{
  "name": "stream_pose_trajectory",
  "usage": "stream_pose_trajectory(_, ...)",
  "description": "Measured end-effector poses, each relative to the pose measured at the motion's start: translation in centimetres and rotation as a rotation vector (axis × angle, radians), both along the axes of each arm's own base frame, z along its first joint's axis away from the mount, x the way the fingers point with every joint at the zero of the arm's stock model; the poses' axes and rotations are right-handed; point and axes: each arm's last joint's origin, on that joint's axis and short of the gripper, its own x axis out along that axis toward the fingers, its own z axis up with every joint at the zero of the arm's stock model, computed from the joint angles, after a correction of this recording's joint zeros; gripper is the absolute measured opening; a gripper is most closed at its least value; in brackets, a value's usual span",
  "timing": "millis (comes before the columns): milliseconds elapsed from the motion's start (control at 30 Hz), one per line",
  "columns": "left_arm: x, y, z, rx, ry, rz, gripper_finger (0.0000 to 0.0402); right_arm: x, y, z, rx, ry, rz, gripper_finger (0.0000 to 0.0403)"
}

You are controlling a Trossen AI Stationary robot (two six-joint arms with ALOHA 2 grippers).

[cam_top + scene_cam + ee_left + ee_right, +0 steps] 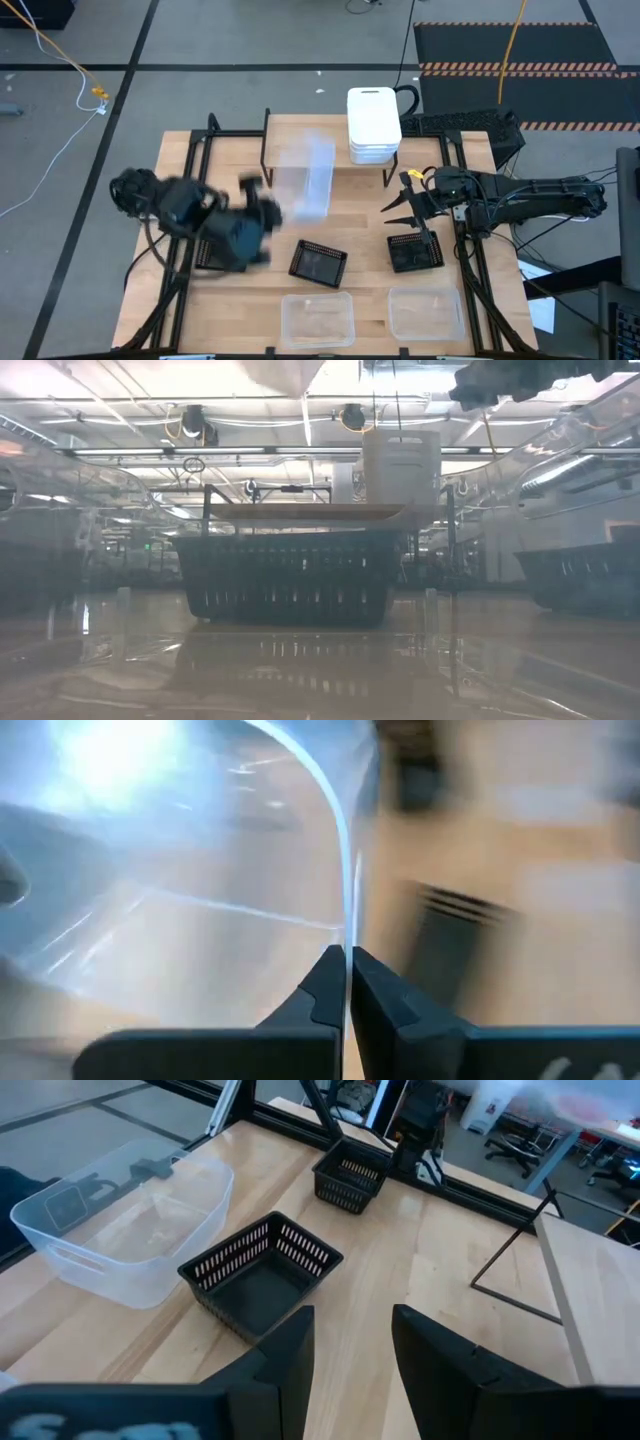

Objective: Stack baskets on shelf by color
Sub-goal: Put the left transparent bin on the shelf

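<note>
The shelf is open next to the white baskets, so my left gripper goes on carrying the clear basket (pixel 317 178) by its side until the basket's bottom rests there.
My left gripper (pixel 272 207) is shut on a clear basket (pixel 308 178), which hangs above the table just in front of the shelf (pixel 290 125); both are blurred. A stack of white baskets (pixel 374 125) stands on the shelf's right end. On the table lie three black mesh baskets (pixel 318 262) (pixel 415 252) and two clear baskets (pixel 318 318) (pixel 425 312). My right gripper (pixel 398 195) hovers open above the right black basket (pixel 262 1275), touching nothing. My left gripper pinches one thin side wall of the clear basket at its edge (pixel 347 935), with one finger inside (pixel 322 985) and one outside. The basket is lifted clear of the table and stands out beyond the fingertips; blur hides its exact tilt.
Another dark basket (pixel 210 255) lies partly under my left arm near the table's left side. In the low view a black basket (pixel 285 580) fills the foreground before the shelf (pixel 320 512). Bare wood shows on the shelf's left and middle.
</note>
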Motion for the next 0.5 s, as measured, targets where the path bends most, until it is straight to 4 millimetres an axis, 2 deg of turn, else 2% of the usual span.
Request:
stream_pose_trajectory(67, 0.4, 2.1, 0.6, 0.13, -0.026, 0.075, 0.0008, 0.0, 0.0, 0.0, 0.001, 0.003, 0.0, 0.0129)
stream_pose_trajectory(200, 2.1, 6.2, 0.1, 0.195, 0.017, 0.17, 0.0008, -0.1, 0.0, -0.1, 0.026, 0.022, -0.011, 0.0129)
stream_pose_trajectory(400, 6.4, 12.4, -3.9, 0.142, 0.125, 0.145, 0.0009, -0.1, 0.0, -0.3, 0.049, 0.04, -0.022, 0.0129)
stream_pose_trajectory(500, 7.0, 15.3, -5.2, 0.084, 0.152, 0.143, 0.0009, -0.1, 0.0, -0.3, 0.057, 0.044, -0.025, 0.0129)
